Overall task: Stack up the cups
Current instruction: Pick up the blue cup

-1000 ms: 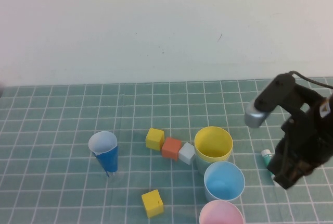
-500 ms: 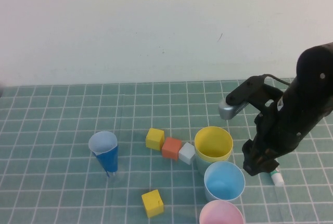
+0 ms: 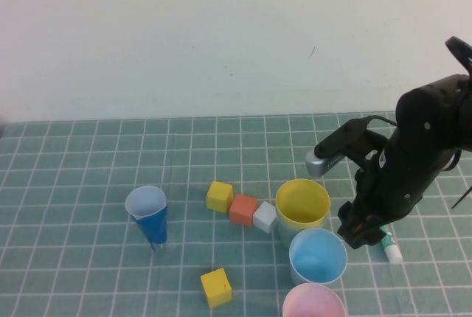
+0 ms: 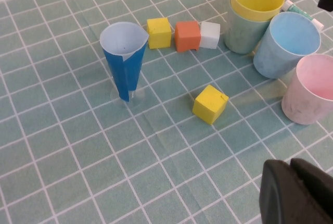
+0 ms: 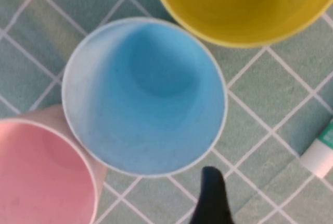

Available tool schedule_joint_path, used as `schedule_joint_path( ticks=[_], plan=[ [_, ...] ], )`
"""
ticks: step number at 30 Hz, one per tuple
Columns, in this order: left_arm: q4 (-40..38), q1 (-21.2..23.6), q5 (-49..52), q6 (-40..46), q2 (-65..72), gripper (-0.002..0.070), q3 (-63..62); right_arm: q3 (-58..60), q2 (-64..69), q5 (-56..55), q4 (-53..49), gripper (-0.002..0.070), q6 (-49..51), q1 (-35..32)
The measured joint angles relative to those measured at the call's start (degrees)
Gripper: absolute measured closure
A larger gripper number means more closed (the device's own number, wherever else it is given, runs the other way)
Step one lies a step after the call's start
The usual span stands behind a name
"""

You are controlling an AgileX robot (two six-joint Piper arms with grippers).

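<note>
I expect the light blue cup (image 3: 318, 256) to sink almost to its rim when I nest it, since the yellow cup's narrow band (image 3: 303, 224) shows above the pale green cup.
The yellow cup (image 3: 302, 203) sits nested inside the pale green cup (image 4: 240, 32). Just in front of them stands the light blue cup (image 3: 317, 256), and the pink cup (image 3: 313, 304) stands against it at the near edge. All are upright. My right gripper (image 3: 354, 234) hangs just right of the light blue cup's rim. It is open and holds nothing. Only one finger (image 5: 210, 198) shows in the right wrist view, beside the blue rim (image 5: 145, 96). My left gripper (image 4: 294, 193) is shut and empty, well away from the cups on the near side.
A narrow dark blue cone cup (image 3: 150, 217) stands at the left. A yellow cube (image 3: 219, 196), an orange cube (image 3: 243, 209) and a white cube (image 3: 265, 216) line up left of the yellow cup. Another yellow cube (image 3: 216, 287) lies nearer. A white and green marker (image 3: 389, 247) lies under the right arm.
My right arm has swung left from beyond the marker to the right side of the light blue cup. The cups and cubes have not moved.
</note>
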Motion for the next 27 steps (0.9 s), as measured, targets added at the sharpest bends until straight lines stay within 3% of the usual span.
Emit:
schedule_joint_path(
  ticks=[20,23,27],
  plan=[
    [0.0,0.0,0.0,0.0,0.0,0.0676,0.0,-0.04,6.48,-5.17,11.1,0.0199,-6.55,0.0],
    [0.0,0.0,0.0,0.0,0.0,0.0676,0.0,-0.04,9.02,-5.42,11.45,0.029,-7.45,0.0],
    [0.0,0.0,0.0,0.0,0.0,0.0676,0.0,-0.04,10.94,-5.92,11.55,0.0527,-8.55,0.0]
  ],
)
